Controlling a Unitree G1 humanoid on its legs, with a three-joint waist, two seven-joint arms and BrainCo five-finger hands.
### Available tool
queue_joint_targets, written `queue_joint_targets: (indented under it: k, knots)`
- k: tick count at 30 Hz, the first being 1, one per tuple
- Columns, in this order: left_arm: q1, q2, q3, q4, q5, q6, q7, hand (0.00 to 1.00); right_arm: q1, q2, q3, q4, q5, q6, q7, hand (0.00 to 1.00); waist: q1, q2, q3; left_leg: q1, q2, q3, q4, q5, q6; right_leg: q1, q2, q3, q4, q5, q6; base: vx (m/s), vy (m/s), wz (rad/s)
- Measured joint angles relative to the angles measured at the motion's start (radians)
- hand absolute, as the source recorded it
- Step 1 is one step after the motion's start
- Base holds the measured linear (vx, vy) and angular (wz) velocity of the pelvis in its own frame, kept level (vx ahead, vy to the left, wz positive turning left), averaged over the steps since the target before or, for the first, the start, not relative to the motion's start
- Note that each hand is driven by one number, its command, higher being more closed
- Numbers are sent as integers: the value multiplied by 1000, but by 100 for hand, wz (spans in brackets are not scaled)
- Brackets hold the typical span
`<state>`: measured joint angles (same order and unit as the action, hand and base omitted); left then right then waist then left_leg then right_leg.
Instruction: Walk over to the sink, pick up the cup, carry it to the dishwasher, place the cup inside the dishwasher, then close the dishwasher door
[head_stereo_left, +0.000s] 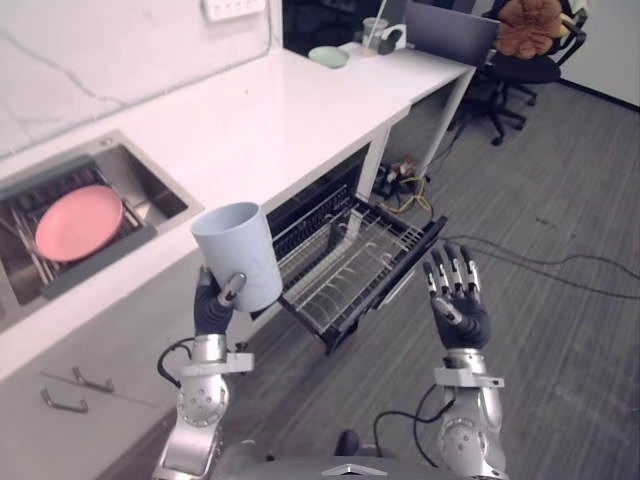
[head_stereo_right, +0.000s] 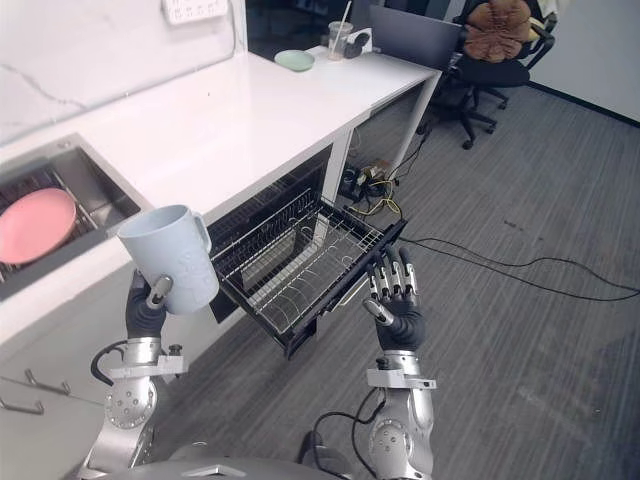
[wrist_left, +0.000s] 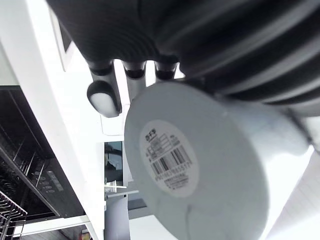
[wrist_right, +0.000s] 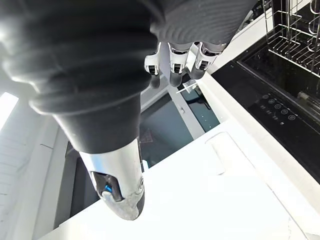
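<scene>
The round cup (head_stereo_left: 240, 256) will lie on its side and stay in place when I put it on the rack, because the rack has rows of raised wires (head_stereo_left: 350, 272).
My left hand (head_stereo_left: 213, 306) is shut on a pale blue cup (head_stereo_left: 240, 254), held upright in the air in front of the counter edge; the left wrist view shows the cup's base with a barcode label (wrist_left: 170, 161) against my fingers. The dishwasher (head_stereo_left: 320, 215) under the counter stands open with its wire rack (head_stereo_left: 350, 262) pulled out, just right of the cup. My right hand (head_stereo_left: 460, 308) is raised, open, palm inward, to the right of the rack. The steel sink (head_stereo_left: 150, 195) at left holds a pink plate (head_stereo_left: 79, 221).
The white counter (head_stereo_left: 260, 120) runs back to a desk with a green bowl (head_stereo_left: 328, 57), a cup with a straw (head_stereo_left: 374, 35) and a laptop (head_stereo_left: 450, 32). An office chair (head_stereo_left: 525, 50) stands at the far right. Cables (head_stereo_left: 540, 262) cross the grey floor. Cabinet handles (head_stereo_left: 70, 388) show at lower left.
</scene>
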<state>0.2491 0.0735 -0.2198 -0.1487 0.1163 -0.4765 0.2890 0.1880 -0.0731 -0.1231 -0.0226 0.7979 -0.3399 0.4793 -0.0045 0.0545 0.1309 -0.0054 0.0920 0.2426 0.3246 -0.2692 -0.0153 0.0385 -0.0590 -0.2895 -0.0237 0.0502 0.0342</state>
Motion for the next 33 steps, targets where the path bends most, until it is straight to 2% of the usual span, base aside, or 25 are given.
queue_joint_targets:
  k: [1, 2, 3, 7, 10, 17, 22, 26, 33]
  knots:
    - [0, 0, 0, 4, 16, -3, 9, 100, -9, -6, 3, 4, 0, 7, 0, 0, -2, -1, 0, 16, -11, 16, -21, 8, 17, 0, -7, 15, -8, 4, 14, -75, 115, -74]
    - [2, -3, 1, 0, 27, -4, 17, 100, -1, -6, 5, -1, -1, 15, 0, 0, -4, -1, -3, 25, -21, 36, -55, 20, 22, 3, -13, 33, -23, 13, 9, 14, 122, -39]
    - [-11, 3, 2, -5, 48, -7, 43, 100, 10, 11, 17, -1, -2, 19, 0, 0, -20, -6, -8, 37, -47, 57, -94, 44, 39, 7, -30, 49, -49, 50, 22, 24, 129, -32]
    - [-79, 3, -2, -6, 86, -6, 84, 100, 10, 37, 42, -3, -10, 21, -1, 0, -31, -34, 6, 38, -73, 64, -105, 54, 49, -8, -43, 59, -57, 76, 43, -1, 81, -9]
    - [-120, 3, -19, -7, 106, -2, 101, 100, 7, 58, 64, -58, 1, 34, 0, 0, -30, -40, 2, 45, -87, 60, -135, 63, 60, -15, -56, 54, -62, 75, 44, -16, 36, 4]
    - [-158, 3, -36, -6, 171, 46, 150, 100, -11, 62, 147, -127, -20, 58, -18, 0, -35, -58, -9, 44, -92, 64, -142, 63, 61, -24, -53, 60, -58, 80, 51, -10, 5, -3]
    - [-159, 5, -37, 7, 183, 85, 209, 100, -41, 64, 188, -140, -59, 101, -87, 0, -32, -82, -23, 52, -93, 105, -144, 60, 66, -37, -51, 102, -58, 93, 52, -44, 5, -22]
    - [-159, 4, -32, 7, 186, 100, 252, 100, -42, 64, 201, -189, -58, 122, -97, 0, -36, -85, -25, 60, -96, 130, -141, 56, 72, -40, -53, 127, -58, 103, 54, -97, 17, -23]
    - [-159, 3, -18, 51, 272, 137, 300, 100, -45, 55, 230, -204, -58, 150, -120, 0, -44, -91, -45, 64, -95, 161, -140, 51, 68, -51, -52, 154, -57, 102, 47, -56, -4, -13]
